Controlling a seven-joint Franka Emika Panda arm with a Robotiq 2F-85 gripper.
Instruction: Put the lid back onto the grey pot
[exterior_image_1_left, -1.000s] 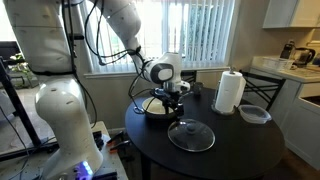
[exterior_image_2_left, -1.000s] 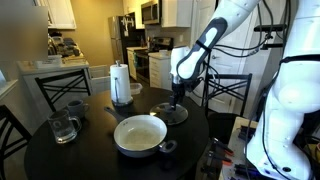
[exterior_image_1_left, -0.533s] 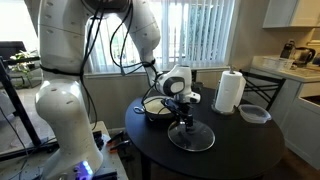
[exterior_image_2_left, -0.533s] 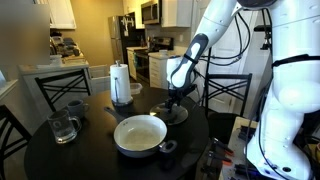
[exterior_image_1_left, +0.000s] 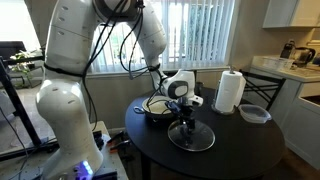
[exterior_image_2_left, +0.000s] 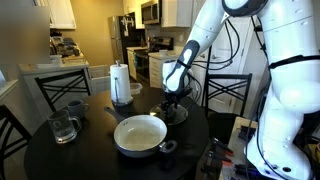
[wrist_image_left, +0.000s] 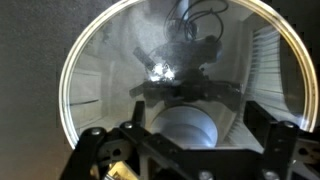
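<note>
The lid's knob sits off the middle of my gripper's open fingertips, so next my gripper shifts to centre over the knob and sinks lower before closing.
The glass lid lies flat on the round black table, beside the grey pot. Both also show in an exterior view: the lid and the pot, with its cream inside open and empty. My gripper points straight down over the lid's centre. In the wrist view the lid's metal rim fills the frame. The knob sits between the spread fingers of my gripper. The fingers stand apart from the knob on both sides.
A paper towel roll and a clear plastic container stand past the lid. A glass mug and a dark cup sit on the far side of the pot. Chairs ring the table.
The arm has swung from above the pot side over to the lid's centre and come down, so the fingers now straddle the knob. Lid and pot have not moved.
</note>
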